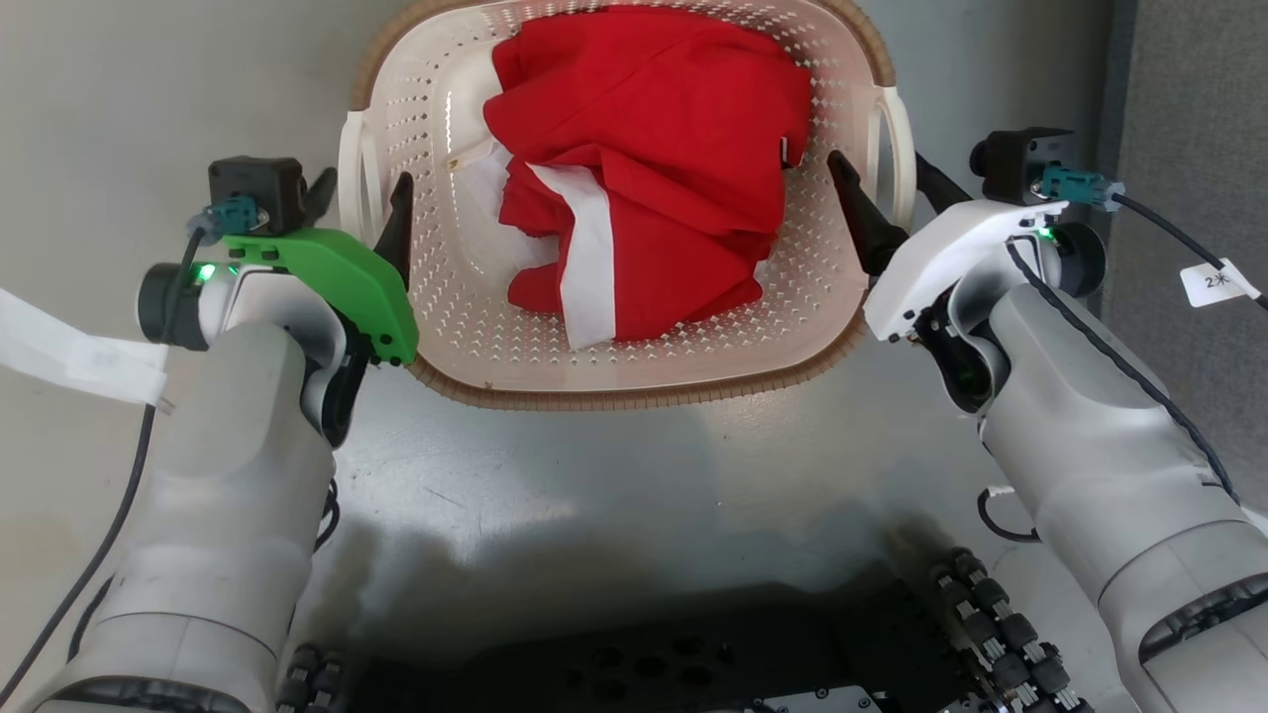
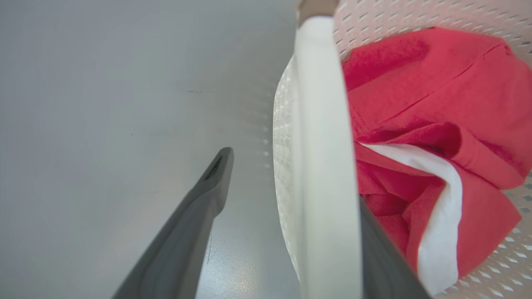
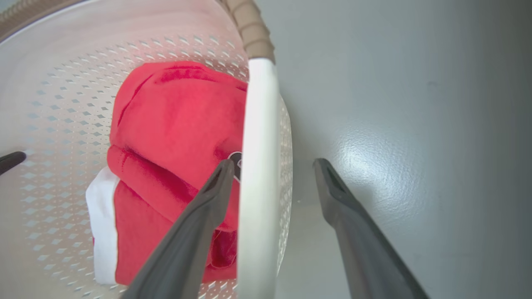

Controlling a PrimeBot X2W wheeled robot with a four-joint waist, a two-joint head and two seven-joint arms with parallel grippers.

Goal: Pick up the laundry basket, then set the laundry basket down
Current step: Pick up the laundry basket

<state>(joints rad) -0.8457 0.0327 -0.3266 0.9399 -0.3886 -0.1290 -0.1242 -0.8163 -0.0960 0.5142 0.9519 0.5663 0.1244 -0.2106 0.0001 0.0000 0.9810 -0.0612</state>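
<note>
My gripper is going to lift the white handle [image 1: 899,154], which goes straight into the laundry basket's brown woven rim [image 1: 881,69], so the handle will stay in line and bring the laundry basket up.
The laundry basket [image 1: 475,327] is cream-white and perforated with a brown woven rim [image 1: 634,396]. It sits on the grey floor at the top middle of the head view and holds a red and white cloth [image 1: 654,149]. My left gripper [image 1: 362,203] is open and straddles the left white handle [image 1: 357,178], one finger inside the basket and one outside. In the left wrist view that handle [image 2: 324,145] runs between the fingers of the left gripper [image 2: 291,178]. My right gripper [image 1: 885,178] is open astride the right handle [image 1: 897,139]. The right wrist view shows that handle [image 3: 257,166] between the right gripper's [image 3: 274,165] fingers.
My dark wheeled base [image 1: 644,663] lies at the bottom of the head view. A darker grey strip [image 1: 1189,99] runs along the right edge. A white paper tag [image 1: 1214,282] hangs from the right cable, and a white band [image 1: 69,356] crosses by the left forearm.
</note>
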